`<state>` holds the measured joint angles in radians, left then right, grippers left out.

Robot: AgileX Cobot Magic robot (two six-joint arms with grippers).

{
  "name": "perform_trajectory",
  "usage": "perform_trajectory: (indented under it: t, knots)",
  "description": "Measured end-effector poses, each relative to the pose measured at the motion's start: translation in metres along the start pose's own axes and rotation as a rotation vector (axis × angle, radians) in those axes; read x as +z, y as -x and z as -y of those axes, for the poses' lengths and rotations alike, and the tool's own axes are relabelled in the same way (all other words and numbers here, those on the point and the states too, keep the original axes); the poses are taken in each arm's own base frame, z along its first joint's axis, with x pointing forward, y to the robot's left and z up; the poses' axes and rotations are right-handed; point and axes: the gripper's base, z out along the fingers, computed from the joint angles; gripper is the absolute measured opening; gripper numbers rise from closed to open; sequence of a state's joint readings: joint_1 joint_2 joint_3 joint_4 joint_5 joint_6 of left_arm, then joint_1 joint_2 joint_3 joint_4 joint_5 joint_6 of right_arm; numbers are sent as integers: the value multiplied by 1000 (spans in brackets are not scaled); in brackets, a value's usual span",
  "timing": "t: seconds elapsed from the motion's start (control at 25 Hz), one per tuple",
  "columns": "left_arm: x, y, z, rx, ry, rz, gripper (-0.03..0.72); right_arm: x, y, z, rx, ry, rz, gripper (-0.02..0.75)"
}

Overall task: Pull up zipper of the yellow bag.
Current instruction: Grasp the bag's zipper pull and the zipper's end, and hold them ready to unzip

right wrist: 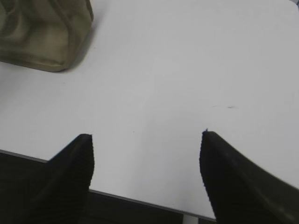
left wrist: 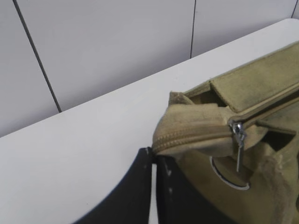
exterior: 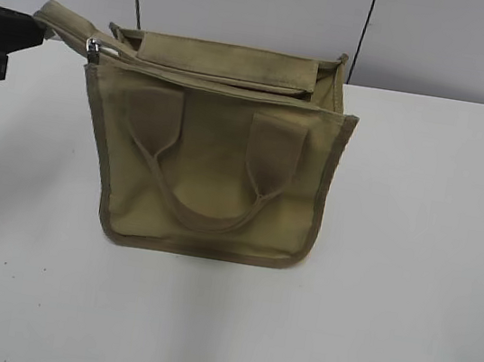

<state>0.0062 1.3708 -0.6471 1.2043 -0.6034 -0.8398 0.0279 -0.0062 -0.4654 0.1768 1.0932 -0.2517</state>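
The silver pull (exterior: pixel 92 48) is hanging low near the bag's corner, so my left gripper should lift the zipper tail (exterior: pixel 64 21) while my right gripper grabs the pull.
The yellow bag (exterior: pixel 216 168) stands upright on the white table, handles hanging down its front. Its zipper (left wrist: pixel 196 137) ends in a fabric tail sticking out past the bag's upper left corner. The silver pull (exterior: pixel 92 48) sits at that left end and hangs down in the left wrist view (left wrist: pixel 239 140). My left gripper (exterior: pixel 33 30) is shut on the tip of the zipper tail (left wrist: pixel 153 153). The bag's top looks open to the right of the pull. My right gripper (right wrist: pixel 147 140) is open and empty above bare table; a bag corner (right wrist: pixel 42 32) shows far to its upper left.
The white table (exterior: pixel 412 261) runs all round the bag. A grey panelled wall (exterior: pixel 251 0) stands close behind it. The table's near edge (right wrist: pixel 140 198) shows just under my right gripper.
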Motion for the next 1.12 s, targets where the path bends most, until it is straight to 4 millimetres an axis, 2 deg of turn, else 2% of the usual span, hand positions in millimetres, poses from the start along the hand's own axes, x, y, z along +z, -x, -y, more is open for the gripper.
perform_trajectory:
  t: [0.2, 0.4, 0.56, 0.68, 0.92, 1.0, 1.12]
  knots:
    - [0, 12, -2, -15, -4, 44, -10, 0, 10, -5, 47, 73, 45, 543]
    - [0, 22, -3, -39, -13, 72, -10, 9, 18, -4, 71, 90, 2, 543]
    - [3, 23, 5, -41, -44, 71, -10, 22, 35, -2, 118, 125, -1, 543]
    - [8, 24, 15, -29, -67, 56, -10, 48, 63, 0, 115, 211, -50, 543]
    - [9, 25, 15, -54, -39, 51, -10, 97, 111, 1, 105, 326, -93, 543]
    - [10, 28, 13, -52, -31, 57, -10, 123, 126, -6, 100, 372, -145, 543]
    - [10, 36, 9, -42, -3, 66, -10, 154, 151, -32, 85, 445, -154, 543]
